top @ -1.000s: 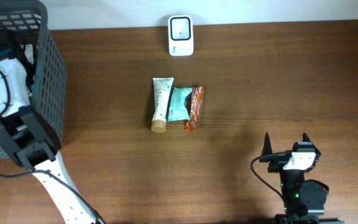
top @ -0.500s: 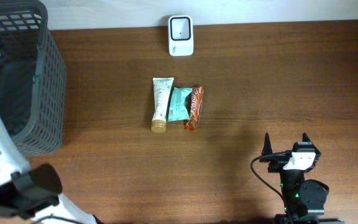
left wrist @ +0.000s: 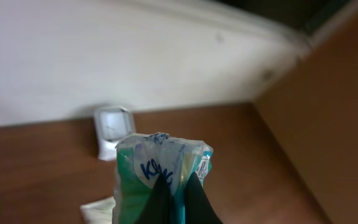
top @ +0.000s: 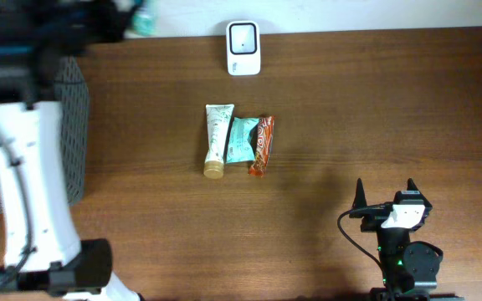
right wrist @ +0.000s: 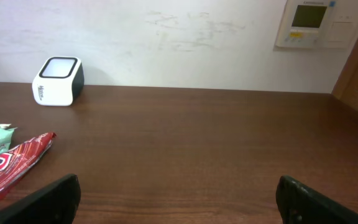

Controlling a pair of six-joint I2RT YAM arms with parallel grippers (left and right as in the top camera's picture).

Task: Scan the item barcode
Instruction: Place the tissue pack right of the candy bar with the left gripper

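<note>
The wood [top: 297,145] beside the orange-red packet is free for the tissue pack. My left gripper should go on carrying the tissue pack there until it touches down, before it lets go.
My left gripper [left wrist: 178,180] is shut on a green and white tissue pack [left wrist: 157,168] with blue lettering, a small printed label at its right corner. In the overhead view the pack [top: 143,18] shows blurred at the back left edge of the table, beyond the basket. The white scanner [top: 243,48] stands at the back centre and appears just behind the pack [left wrist: 112,127] in the left wrist view. My right gripper [top: 385,194] rests open at the front right, fingers [right wrist: 55,199] wide apart over bare wood.
A cream tube [top: 217,140], a teal packet [top: 242,139] and an orange-red packet [top: 261,145] lie side by side mid-table. A grey mesh basket [top: 75,142] stands at the left, partly behind my white left arm [top: 28,176].
My left arm has risen out of the basket and swung toward the back of the table, carrying the tissue pack to the right. The right arm is still.
</note>
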